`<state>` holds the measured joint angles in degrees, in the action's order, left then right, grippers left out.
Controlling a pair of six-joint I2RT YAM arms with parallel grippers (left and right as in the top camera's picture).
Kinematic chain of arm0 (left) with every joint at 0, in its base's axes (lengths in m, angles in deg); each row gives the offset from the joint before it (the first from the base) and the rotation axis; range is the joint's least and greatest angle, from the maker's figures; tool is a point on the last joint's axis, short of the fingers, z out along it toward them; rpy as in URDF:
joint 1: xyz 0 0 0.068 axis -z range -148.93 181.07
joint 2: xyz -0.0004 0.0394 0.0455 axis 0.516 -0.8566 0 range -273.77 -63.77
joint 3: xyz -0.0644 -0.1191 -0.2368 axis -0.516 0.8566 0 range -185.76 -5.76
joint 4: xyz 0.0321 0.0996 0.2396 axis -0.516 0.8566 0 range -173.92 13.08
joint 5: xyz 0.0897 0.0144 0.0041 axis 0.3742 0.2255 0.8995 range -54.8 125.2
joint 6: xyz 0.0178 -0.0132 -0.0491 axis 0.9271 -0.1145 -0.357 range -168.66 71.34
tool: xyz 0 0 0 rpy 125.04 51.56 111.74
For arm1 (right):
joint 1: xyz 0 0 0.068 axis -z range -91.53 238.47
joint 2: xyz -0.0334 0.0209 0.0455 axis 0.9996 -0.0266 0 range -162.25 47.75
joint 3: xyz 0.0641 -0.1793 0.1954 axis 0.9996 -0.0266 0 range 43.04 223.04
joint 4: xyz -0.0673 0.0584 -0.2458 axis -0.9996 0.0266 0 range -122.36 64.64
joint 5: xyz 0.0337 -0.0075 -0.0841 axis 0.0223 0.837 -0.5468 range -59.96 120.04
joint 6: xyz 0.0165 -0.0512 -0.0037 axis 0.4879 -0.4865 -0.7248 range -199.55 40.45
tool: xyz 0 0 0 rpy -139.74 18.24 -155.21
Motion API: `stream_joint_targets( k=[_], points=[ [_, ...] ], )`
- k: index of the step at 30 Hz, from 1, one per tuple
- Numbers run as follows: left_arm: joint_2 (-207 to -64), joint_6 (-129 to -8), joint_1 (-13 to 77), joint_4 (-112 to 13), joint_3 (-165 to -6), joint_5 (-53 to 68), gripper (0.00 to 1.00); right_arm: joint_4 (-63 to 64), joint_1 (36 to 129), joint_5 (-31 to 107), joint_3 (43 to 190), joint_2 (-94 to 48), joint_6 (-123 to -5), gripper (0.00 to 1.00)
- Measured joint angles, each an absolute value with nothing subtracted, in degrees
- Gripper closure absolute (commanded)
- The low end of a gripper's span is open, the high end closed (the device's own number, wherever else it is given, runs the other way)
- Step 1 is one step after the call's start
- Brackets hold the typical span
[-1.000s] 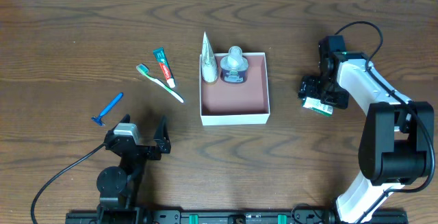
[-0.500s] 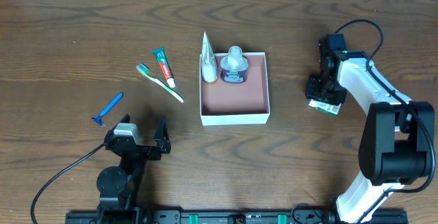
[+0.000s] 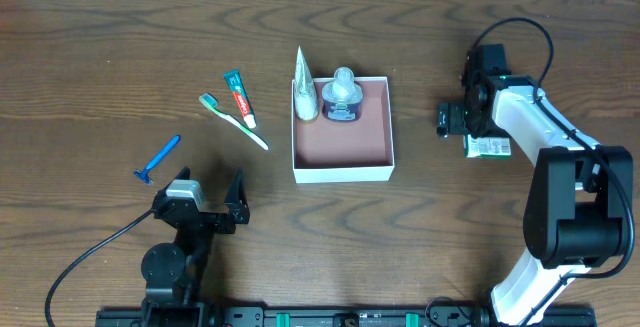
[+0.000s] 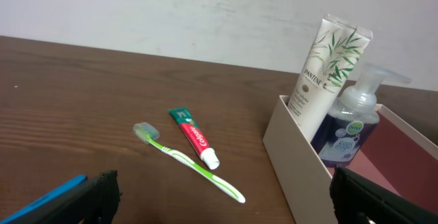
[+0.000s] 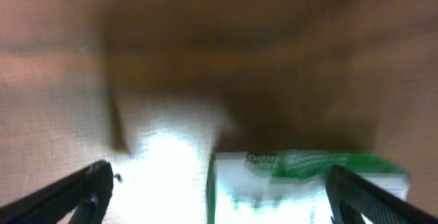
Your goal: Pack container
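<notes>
I should move and turn my right gripper's fingers to go on both sides of the box (image 3: 488, 148) before closing, because the green-and-white box's edge (image 5: 308, 164) is under one finger.
The container (image 3: 345, 145), a shallow white box with a pinkish inside, sits mid-table and its near wall (image 4: 301, 161) shows in the left wrist view. A white tube (image 3: 304, 89) and a pump bottle (image 3: 342, 97) stand in its far end. A toothpaste tube (image 3: 239, 98), a green toothbrush (image 3: 236, 123) and a blue razor (image 3: 158, 158) lie to its left. My left gripper (image 3: 205, 203) stands open near the front edge, nothing between its fingers (image 4: 96, 195). My right gripper (image 3: 455, 122) is open to the right of the container. A green-and-white box (image 3: 488, 147) lies on the table beside it. In the blurred right wrist view that box (image 5: 301, 186) lies off to the right, partly under the right finger.
The right arm's white links (image 3: 545, 132) and black cable (image 3: 515, 42) take up the right side. The left arm's base (image 3: 165, 265) and cable sit at the front left. Bare wood lies between the container and the right gripper.
The right gripper, closed on the green-and-white box half a second ago, has opened and shifted back and left. The box now lies flat on the table. The left arm has not moved.
</notes>
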<state>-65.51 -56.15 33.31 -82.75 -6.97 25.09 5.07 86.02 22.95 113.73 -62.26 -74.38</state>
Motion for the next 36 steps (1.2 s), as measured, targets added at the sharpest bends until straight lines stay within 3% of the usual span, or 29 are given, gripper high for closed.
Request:
stream_joint_targets(
  k=[6,10,25,36],
  points=[
    [-65.5,-56.1,33.3,-82.7,-7.0,25.1,0.02,0.6,86.1,22.3,113.7,-62.5,-87.6,0.09],
    [-65.5,-56.1,33.3,-82.7,-7.0,25.1,0.02,3.3,86.5,22.2,113.7,-62.5,-90.4,0.03],
    [-65.5,-56.1,33.3,-82.7,-7.0,25.1,0.02,23.8,91.3,26.3,113.4,-62.5,-62.2,0.01],
    [-65.5,-56.1,33.3,-82.7,-7.0,25.1,0.02,19.6,92.0,34.4,113.4,-62.5,-58.1,0.01]
  ],
)
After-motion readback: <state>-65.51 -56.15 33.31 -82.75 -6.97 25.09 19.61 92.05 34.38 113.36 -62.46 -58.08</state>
